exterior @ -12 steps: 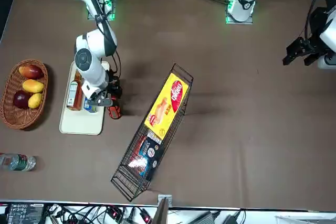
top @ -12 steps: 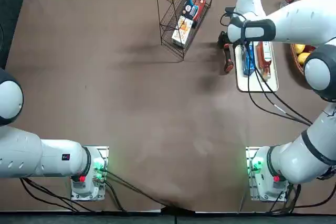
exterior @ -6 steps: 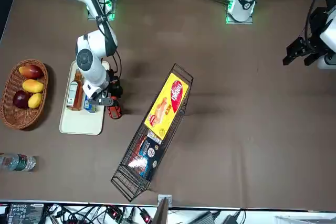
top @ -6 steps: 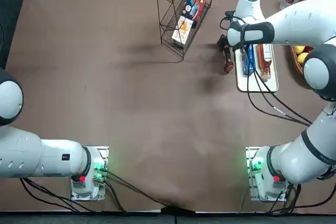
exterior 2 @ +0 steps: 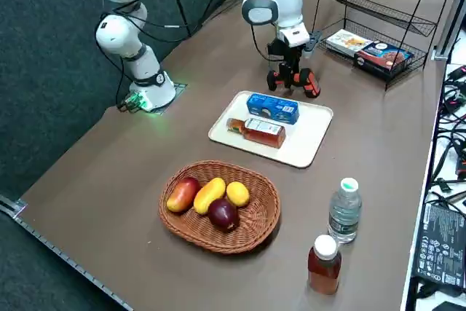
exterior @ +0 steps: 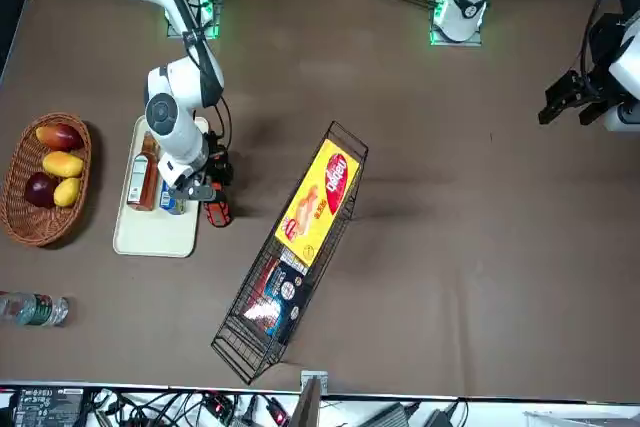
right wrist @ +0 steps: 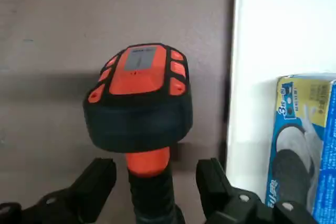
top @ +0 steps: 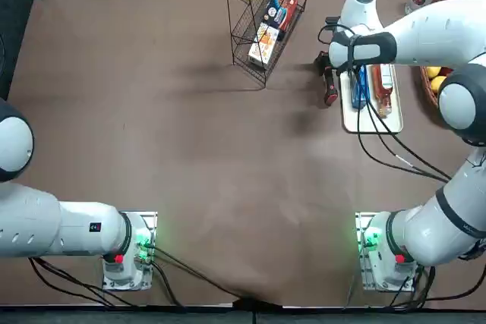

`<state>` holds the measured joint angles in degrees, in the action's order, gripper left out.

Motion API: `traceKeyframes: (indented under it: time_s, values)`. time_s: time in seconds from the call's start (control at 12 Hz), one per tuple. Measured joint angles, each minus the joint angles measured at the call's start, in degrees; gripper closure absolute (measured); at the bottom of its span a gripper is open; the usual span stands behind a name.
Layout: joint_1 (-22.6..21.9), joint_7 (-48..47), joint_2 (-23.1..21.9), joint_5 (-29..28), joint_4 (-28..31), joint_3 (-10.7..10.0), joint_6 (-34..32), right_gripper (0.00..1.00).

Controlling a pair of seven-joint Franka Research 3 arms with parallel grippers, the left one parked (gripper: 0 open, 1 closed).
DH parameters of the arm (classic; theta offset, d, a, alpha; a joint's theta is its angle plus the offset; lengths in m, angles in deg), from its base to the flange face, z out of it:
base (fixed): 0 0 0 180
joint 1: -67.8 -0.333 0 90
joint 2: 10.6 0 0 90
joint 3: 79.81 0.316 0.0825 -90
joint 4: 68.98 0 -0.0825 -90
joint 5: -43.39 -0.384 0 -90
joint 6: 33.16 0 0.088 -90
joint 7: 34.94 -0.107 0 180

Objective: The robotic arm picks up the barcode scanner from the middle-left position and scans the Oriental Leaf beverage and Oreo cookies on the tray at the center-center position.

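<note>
The table point(exterior: 246, 209) around the barcode scanner is free of any cord. The scanner point(exterior: 217, 213) will move freely over the tray when I carry it.
The barcode scanner point(right wrist: 139, 98), black head with a red-orange handle, lies on the brown table just beside the tray point(right wrist: 262, 51). My right gripper point(right wrist: 157, 174) is open, one finger on each side of the scanner's handle with a gap on both sides. From overhead the gripper point(top: 326, 62) hangs over the scanner point(top: 329, 89), left of the white tray point(top: 368, 123). On the tray lie the blue Oreo cookies point(top: 359, 85) and the Oriental Leaf beverage point(top: 382, 89), side by side. The side view shows the Oreo cookies point(exterior 2: 271, 107) nearer the scanner point(exterior 2: 295, 79) than the beverage point(exterior 2: 255, 130).
A woven basket of fruit point(exterior 2: 218, 205) sits close to the tray's other side. A black wire rack point(top: 266, 20) holding snack boxes stands left of the scanner. A water bottle point(exterior 2: 344, 209) and a white-capped brown bottle point(exterior 2: 324, 264) stand near the table's far edge.
The right arm's wrist has lowered slightly over the scanner. The scanner, tray and items have stayed where they were.
</note>
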<state>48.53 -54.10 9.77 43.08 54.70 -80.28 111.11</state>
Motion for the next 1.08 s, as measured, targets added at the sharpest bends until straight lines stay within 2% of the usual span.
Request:
traceKeyframes:
  time_s: [0.33,0.42,0.5,0.58,0.83,1.08]
  values:
    - [0.0,0.0,0.0,0.0,0.4,0.0,0.1,0.07]
    - [0.0,0.0,0.0,0.0,0.4,0.0,0.1,0.13]
    - [0.0,0.0,0.0,0.0,0.5,0.0,0.1,0.13]
    - [0.0,0.0,0.0,0.0,0.6,0.0,0.1,0.18]
    - [0.0,0.0,0.0,0.0,0.7,0.0,0.2,0.57]
    - [-0.4,-0.2,-0.5,0.0,0.1,0.0,0.3,0.58]
